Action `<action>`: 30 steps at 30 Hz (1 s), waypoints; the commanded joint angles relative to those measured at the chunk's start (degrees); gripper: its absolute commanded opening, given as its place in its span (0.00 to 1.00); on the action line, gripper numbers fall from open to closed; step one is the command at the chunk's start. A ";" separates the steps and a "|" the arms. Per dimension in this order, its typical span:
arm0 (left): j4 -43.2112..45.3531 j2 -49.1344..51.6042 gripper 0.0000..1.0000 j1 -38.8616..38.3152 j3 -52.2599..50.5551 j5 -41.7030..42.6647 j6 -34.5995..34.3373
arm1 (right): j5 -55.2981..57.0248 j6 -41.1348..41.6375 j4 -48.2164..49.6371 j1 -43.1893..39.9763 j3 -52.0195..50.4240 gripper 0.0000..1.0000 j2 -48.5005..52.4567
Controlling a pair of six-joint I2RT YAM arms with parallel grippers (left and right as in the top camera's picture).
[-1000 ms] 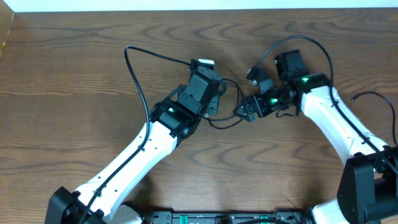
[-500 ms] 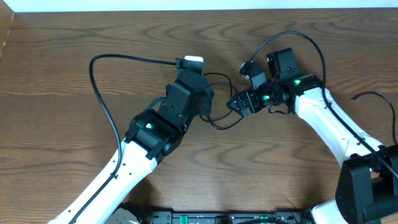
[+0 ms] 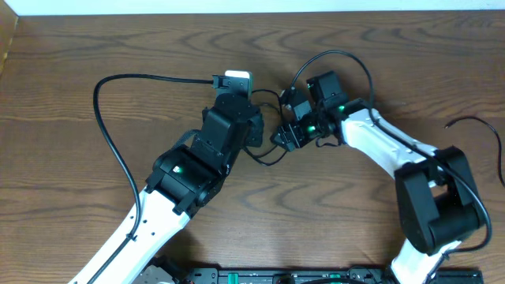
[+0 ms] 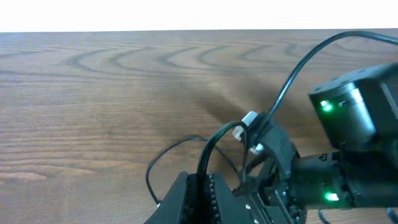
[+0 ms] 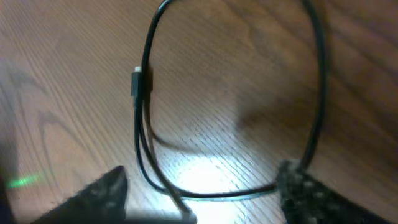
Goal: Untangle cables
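Observation:
I should open my left gripper, which holds the cable (image 4: 204, 160), once my right gripper closes on the cable's loop (image 3: 271, 160), because my right gripper needs to carry the cable away.
A thin black cable (image 3: 265, 162) loops on the wooden table between the two arms. My left gripper (image 4: 200, 198) is shut on it, and the cable (image 4: 214, 140) rises out of the jaws and curves right. In the overhead view the left gripper (image 3: 254, 132) sits close beside the right gripper (image 3: 282, 136). In the right wrist view, my right gripper (image 5: 202, 196) is open. The black cable (image 5: 236, 194) runs across the gap between its fingers and meets the right finger (image 5: 305, 190). A small plug (image 5: 137, 82) lies on the loop further out.
The left arm's thick black cord (image 3: 118, 87) arcs over the left of the table. The right arm's cord (image 3: 347, 57) loops above its wrist. Another black cord end (image 3: 473, 121) lies near the right edge. The right arm's body (image 4: 348, 112) fills the right of the left wrist view.
Both grippers have moved left across the table, the left one still holding the black cable. The right gripper has followed and now sits closer to the left one.

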 commanded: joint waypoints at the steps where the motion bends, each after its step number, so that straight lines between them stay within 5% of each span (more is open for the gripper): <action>1: -0.15 -1.07 0.07 0.09 1.90 -1.92 0.31 | -1.25 1.05 1.55 0.37 -0.13 0.47 1.16; 4: -0.15 -1.07 0.08 0.09 1.90 -2.51 0.33 | -1.16 1.14 1.97 0.35 -0.13 0.04 1.18; 5: -0.17 -1.07 0.08 0.11 1.90 -2.51 0.33 | -1.18 1.18 1.92 0.26 -0.13 0.01 1.16; 12: -1.55 -1.05 0.08 0.11 1.90 -4.96 0.33 | -1.01 3.48 -1.11 -3.39 -0.11 0.01 -1.44; 15: -2.36 -0.87 0.25 0.11 1.90 -5.49 0.35 | -0.66 3.50 -3.58 -5.95 0.02 0.01 -4.70; 21: -3.21 0.48 0.40 0.09 1.84 -5.44 0.33 | 2.12 3.43 -9.68 -11.43 0.59 0.01 -15.63; 30: -4.55 3.74 0.42 -0.04 1.84 -4.59 -0.13 | 8.72 1.46 -20.11 -14.71 9.25 0.01 -29.55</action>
